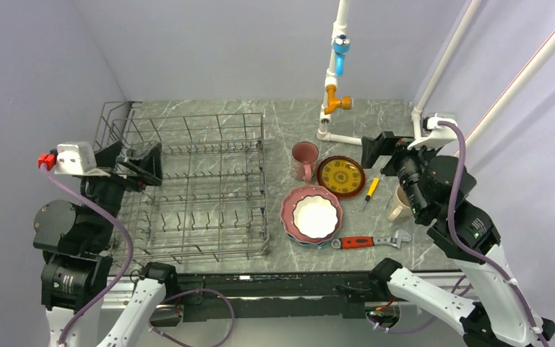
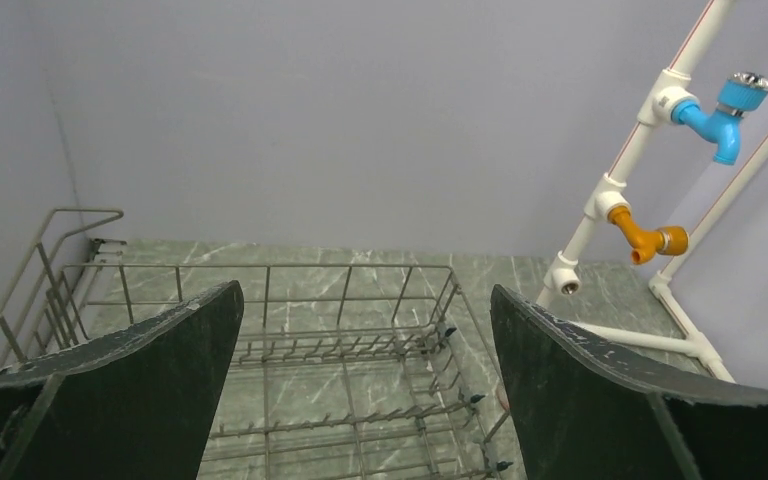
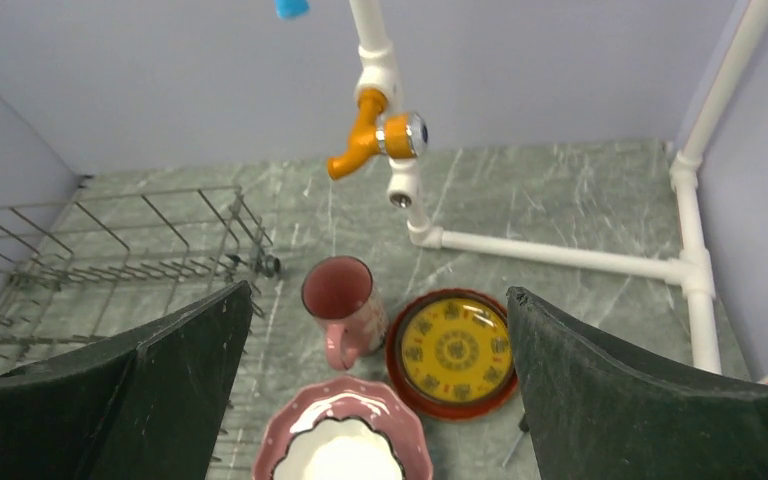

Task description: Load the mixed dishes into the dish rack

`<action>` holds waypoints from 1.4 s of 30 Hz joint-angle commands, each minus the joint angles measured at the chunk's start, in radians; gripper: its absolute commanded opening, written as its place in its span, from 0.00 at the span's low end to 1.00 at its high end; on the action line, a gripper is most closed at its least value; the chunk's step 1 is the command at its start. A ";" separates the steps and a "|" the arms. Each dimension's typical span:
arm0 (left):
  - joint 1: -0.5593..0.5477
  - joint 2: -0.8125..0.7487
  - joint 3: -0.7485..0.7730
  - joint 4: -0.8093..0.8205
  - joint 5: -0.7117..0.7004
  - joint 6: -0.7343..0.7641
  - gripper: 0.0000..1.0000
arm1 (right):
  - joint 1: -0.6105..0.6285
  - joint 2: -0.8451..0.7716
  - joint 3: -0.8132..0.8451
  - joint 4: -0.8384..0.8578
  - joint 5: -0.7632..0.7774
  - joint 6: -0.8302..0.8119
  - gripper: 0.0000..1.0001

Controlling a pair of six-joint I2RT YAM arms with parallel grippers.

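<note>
I should go on moving my left gripper toward the pink mug until the gripper's fingers straddle the mug's side [image 1: 316, 156], because the mug stands upright and its rim is clear of the red-brown plate.
The dish rack [image 1: 263, 181] stands empty on the left of the marble table. My left gripper [image 1: 139, 163] hovers open over its left side, with bare wire tines [image 2: 350, 350] below the gripper [image 2: 365, 295]. To the rack's right stand a pink mug [image 1: 304, 160], a red-brown plate with a yellow centre [image 1: 341, 176], and a white scalloped bowl [image 1: 315, 217] stacked on a pink scalloped plate [image 1: 289, 210] with a blue plate rim [image 1: 300, 240] under it. A cream cup [image 1: 397, 204] sits partly hidden beneath my right arm. My right gripper [image 1: 379, 148] is open, raised above the mug [image 3: 338, 290] and plate [image 3: 455, 350].
A red-handled wrench [image 1: 368, 241] lies near the front edge and a yellow screwdriver [image 1: 371, 189] beside the red-brown plate. White pipes with a blue tap [image 1: 340, 54] and an orange tap [image 1: 337, 101] rise at the back. Walls enclose the table.
</note>
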 commanded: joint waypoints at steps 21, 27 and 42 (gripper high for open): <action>-0.094 0.418 -0.256 0.411 0.576 -0.301 0.99 | -0.003 0.085 -0.285 -0.079 -0.105 0.239 1.00; -0.331 0.462 -0.275 0.415 0.424 -0.262 0.99 | -0.004 0.009 -0.376 -0.036 -0.012 0.385 1.00; -0.751 0.829 -0.066 0.393 0.144 -0.136 0.99 | -0.004 -0.116 -0.471 -0.025 -0.086 0.438 1.00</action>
